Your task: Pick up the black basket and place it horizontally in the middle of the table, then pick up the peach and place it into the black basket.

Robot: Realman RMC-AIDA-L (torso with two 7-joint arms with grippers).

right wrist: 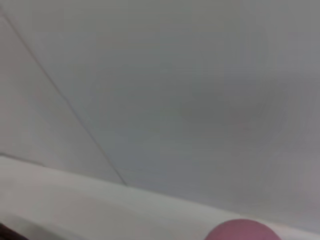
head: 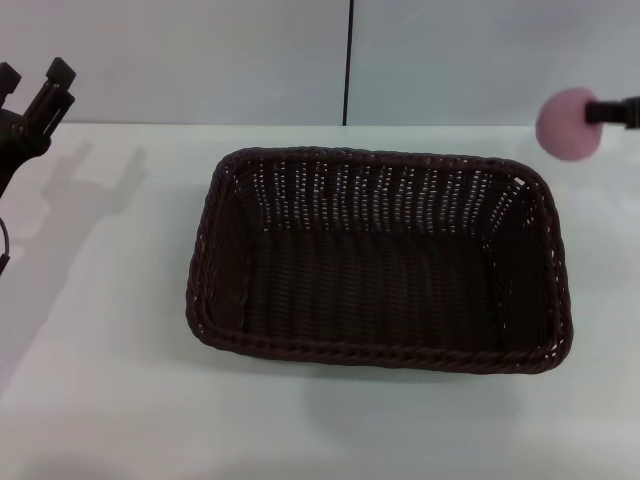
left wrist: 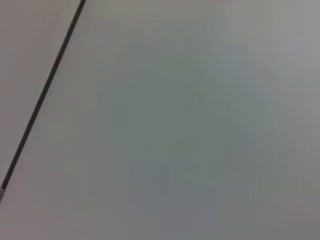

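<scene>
The peach (head: 566,126) is up clear of the black basket's rim, so my right gripper should keep going toward the open, empty basket and let go over the basket's bottom (head: 372,290).
The black basket (head: 378,258) lies lengthwise across the middle of the white table (head: 100,380), open side up and empty. My right gripper (head: 598,111) is at the far right edge of the head view, shut on the pale-pink peach (head: 567,124), and holds it in the air beyond the basket's right far corner. The peach also shows in the right wrist view (right wrist: 243,230) at the picture's edge. My left gripper (head: 36,92) is raised at the far left, open and empty, well apart from the basket.
A grey wall with a dark vertical seam (head: 349,60) stands behind the table. The left wrist view shows only wall and a seam (left wrist: 45,95). White tabletop surrounds the basket on all sides.
</scene>
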